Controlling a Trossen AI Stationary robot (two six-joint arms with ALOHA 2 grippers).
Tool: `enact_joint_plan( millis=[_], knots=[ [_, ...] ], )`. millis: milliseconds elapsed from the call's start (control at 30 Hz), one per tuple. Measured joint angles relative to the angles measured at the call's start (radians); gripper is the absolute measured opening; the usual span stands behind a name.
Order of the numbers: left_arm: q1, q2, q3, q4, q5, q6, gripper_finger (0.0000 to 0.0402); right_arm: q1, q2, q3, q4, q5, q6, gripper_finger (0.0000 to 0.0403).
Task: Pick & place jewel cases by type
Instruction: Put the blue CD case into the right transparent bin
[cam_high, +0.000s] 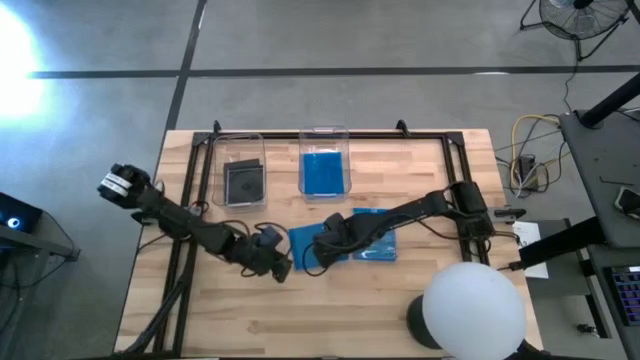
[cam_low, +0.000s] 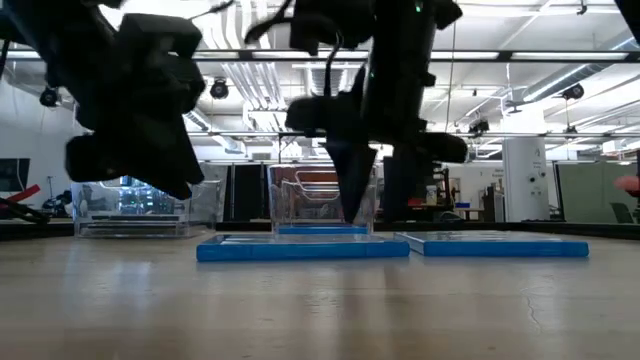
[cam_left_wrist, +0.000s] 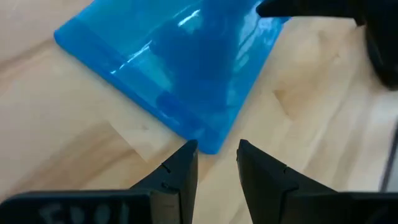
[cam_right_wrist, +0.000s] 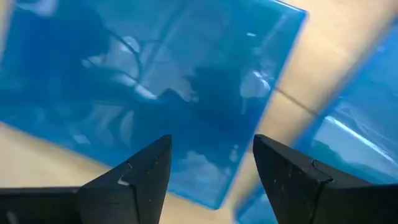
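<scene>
The blue jewel case (cam_low: 290, 249) lies flat under my right gripper. I should hold its corner steady with my left gripper and tip up the opposite edge (cam_low: 403, 247) to grip it.
Two bright blue jewel cases lie flat on the wooden table, side by side: one (cam_high: 300, 240) (cam_left_wrist: 174, 68) (cam_right_wrist: 155, 93) to the left, the other (cam_high: 382, 246) (cam_right_wrist: 357, 140) to the right. My right gripper (cam_high: 322, 250) (cam_right_wrist: 211, 158) hangs open over the left case, fingers pointing down, one on either side of its right edge. My left gripper (cam_high: 283, 268) (cam_left_wrist: 217, 152) is open a little and slants down just short of that case's near left corner (cam_left_wrist: 210, 144). A dark jewel case (cam_high: 243, 182) lies in the left clear bin (cam_high: 240, 138), a blue one (cam_high: 323, 172) in the right bin (cam_high: 323, 131).
The two clear bins stand side by side at the table's far edge. A black metal frame (cam_high: 190, 180) runs along the table's left, far and right sides. A white round dome (cam_high: 472, 310) sits at the near right corner. Bare wood lies along the near edge.
</scene>
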Motion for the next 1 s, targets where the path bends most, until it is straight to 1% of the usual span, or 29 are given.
enact_joint_plan(
  millis=[133,300,367,500,567,667,733,900,1000],
  knots=[
    [0.055,0.021,0.000,0.000,0.055,0.058,0.0094,-0.008,-0.001,-0.040,0.001,-0.003,-0.017,0.0219],
    [0.103,0.069,-0.001,-0.001,0.115,0.113,0.0094,-0.024,-0.033,-0.103,0.057,-0.020,-0.029,0.0219],
    [0.115,0.096,-0.001,0.000,0.150,0.134,0.0094,-0.035,-0.041,-0.128,0.107,-0.057,-0.058,0.0219],
    [0.118,0.142,0.000,-0.003,0.202,0.152,0.0094,-0.046,-0.045,-0.179,0.265,-0.178,-0.122,0.0219],
    [0.113,0.158,0.002,-0.004,0.222,0.154,0.0094,-0.048,-0.042,-0.192,0.309,-0.190,-0.109,0.0219],
    [0.114,0.174,0.002,-0.008,0.233,0.160,0.0094,-0.050,-0.044,-0.208,0.327,-0.199,-0.099,0.0219],
    [0.114,0.179,0.002,-0.011,0.233,0.171,0.0094,-0.050,-0.045,-0.212,0.330,-0.213,-0.125,0.0219],
    [0.113,0.183,0.001,-0.017,0.242,0.188,0.0094,-0.055,-0.045,-0.197,0.329,-0.292,-0.217,0.0219],
    [0.108,0.181,-0.002,-0.042,0.285,0.209,0.0094,-0.053,-0.048,-0.180,0.350,-0.346,-0.260,0.0219]
  ],
)
